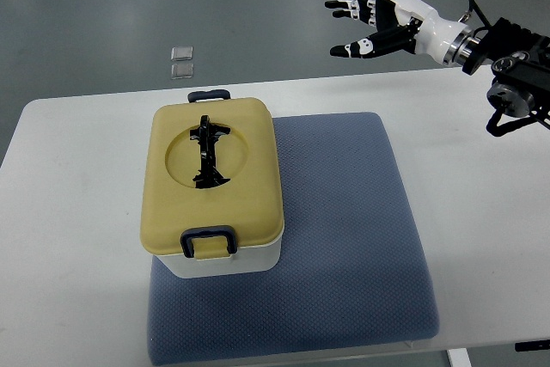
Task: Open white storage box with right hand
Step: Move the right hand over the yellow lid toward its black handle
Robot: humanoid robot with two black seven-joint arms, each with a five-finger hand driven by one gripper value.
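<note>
Dark latches (209,240) are at both the near end and the far end. So the yellow lid (213,199) will come off in one piece when I lift its black handle.
A white storage box (225,262) with a yellow lid (210,180) stands on the left part of a blue-grey mat (344,229). The lid is closed and has a black handle (207,152) in a round recess. A dark latch (209,240) sits at the near end and another (209,94) at the far end. My right hand (361,13) is raised beyond the table's far edge, up and to the right of the box. Its fingers are spread and it holds nothing. It is well apart from the box.
The white table (481,212) carries the mat. Two small clear squares (181,61) lie on the grey floor beyond the table's far edge. The right forearm (507,58) comes in over the table's far right corner.
</note>
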